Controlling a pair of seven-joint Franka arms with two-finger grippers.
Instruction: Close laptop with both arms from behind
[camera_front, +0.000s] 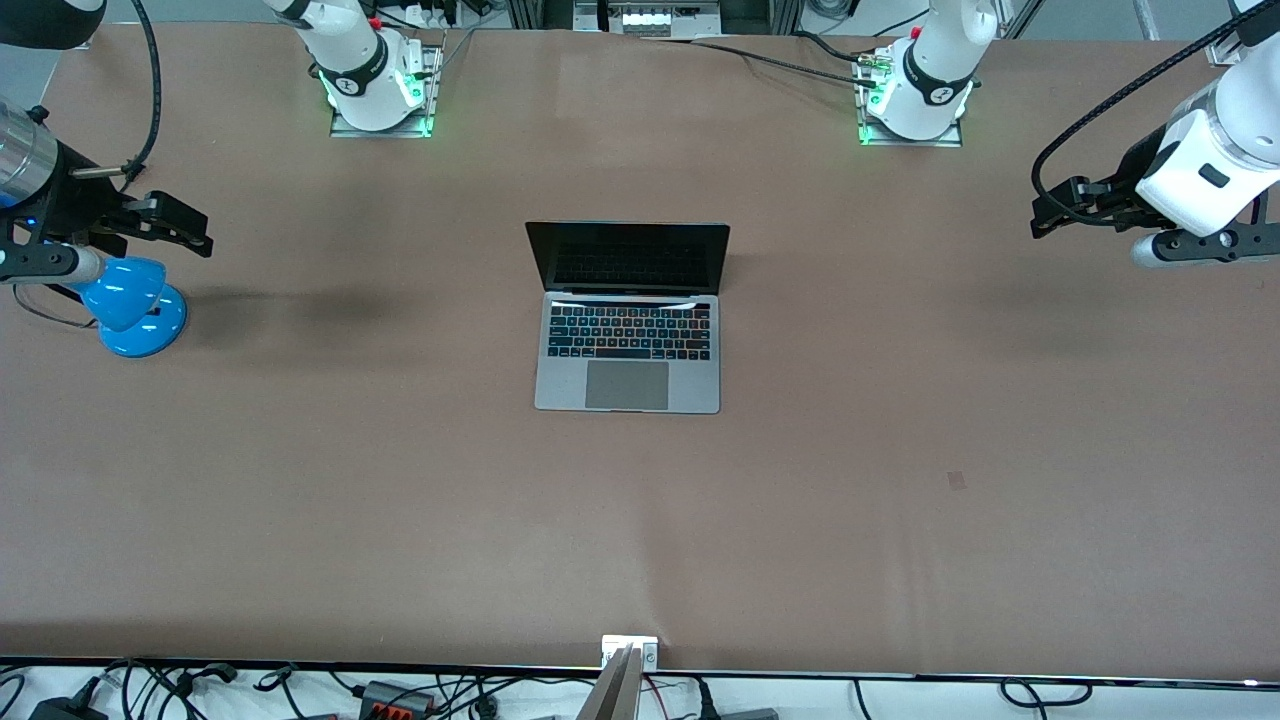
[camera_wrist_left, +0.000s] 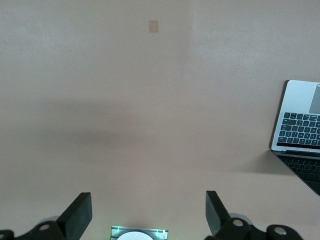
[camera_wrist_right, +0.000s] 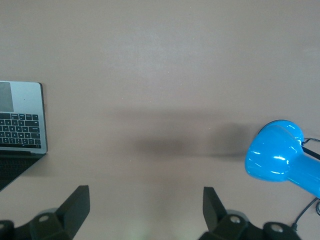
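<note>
The black screen (camera_front: 627, 256) is joined to the laptop's base by a long hinge (camera_front: 631, 292), so the screen should swing flat over the keyboard when I push from behind, while the laptop's base stays in place.
The silver-grey laptop (camera_front: 628, 330) stands open at the middle of the table, its black screen upright and its keyboard and trackpad toward the front camera. Its edge shows in the left wrist view (camera_wrist_left: 300, 130) and in the right wrist view (camera_wrist_right: 20, 125). My left gripper (camera_front: 1048, 215) hangs open and empty in the air over the left arm's end of the table, well apart from the laptop; its jaws are spread wide in its wrist view (camera_wrist_left: 148, 200). My right gripper (camera_front: 188, 228) hangs open and empty over the right arm's end, beside a blue lamp; its jaws are also wide apart (camera_wrist_right: 146, 195).
A blue desk lamp (camera_front: 135, 300) stands at the right arm's end, below my right gripper, and shows in the right wrist view (camera_wrist_right: 280, 157). The two arm bases (camera_front: 380, 90) (camera_front: 915, 95) are farthest from the front camera. A small patch (camera_front: 957, 480) marks the brown table. Cables lie along the nearest edge.
</note>
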